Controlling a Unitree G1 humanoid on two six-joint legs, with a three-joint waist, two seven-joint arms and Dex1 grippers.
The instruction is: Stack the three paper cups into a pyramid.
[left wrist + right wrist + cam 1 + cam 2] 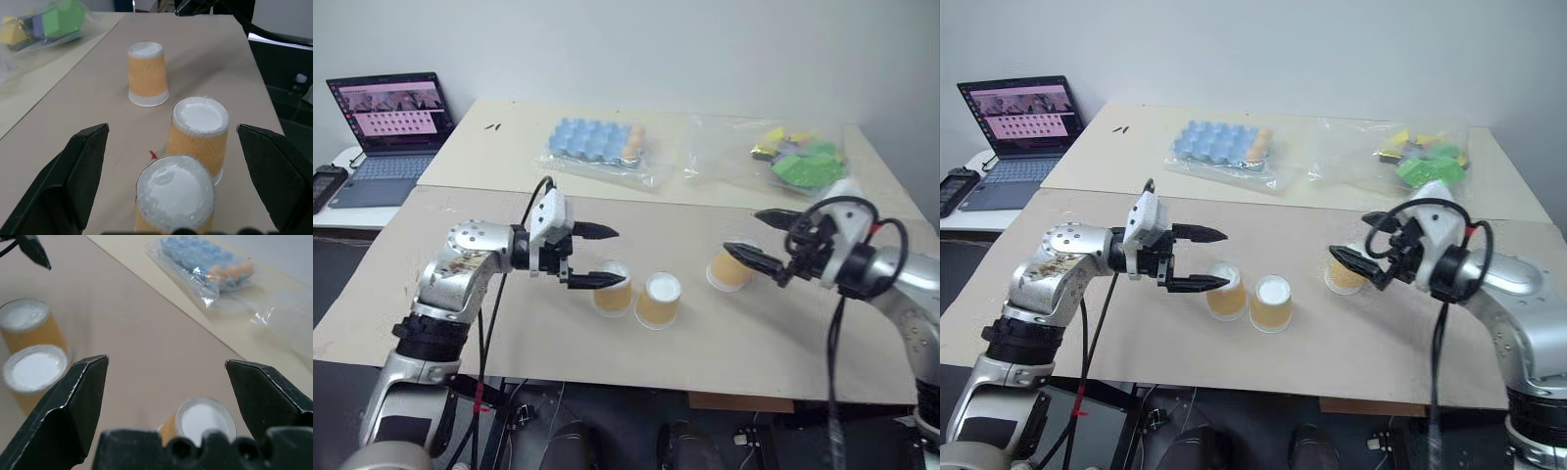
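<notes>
The lone cup (730, 272) will rest across the white bases of the neighbouring paper cups and stay upright when the robot lowers it, since only a narrow gap (637, 284) separates those bases.
Three paper cups stand upside down on the tan table, white bases up. Two of them (612, 291) (658, 301) sit side by side near the table's middle, close together. The third cup (729, 272) stands apart to their right. No cup rests on another, so no pyramid shows. My left gripper (619, 257) is open, level with and just left of the leftmost cup (174, 196), with nothing between its fingers. My right gripper (741, 231) is open too, hovering just above and right of the third cup (198, 423), and it holds nothing.
A blue egg tray in a clear bag (597, 142) and a bag of coloured blocks (803, 157) lie on the far table. An open laptop (391, 127) sits on a side table at the far left. The table's front edge (607, 377) runs near the cups.
</notes>
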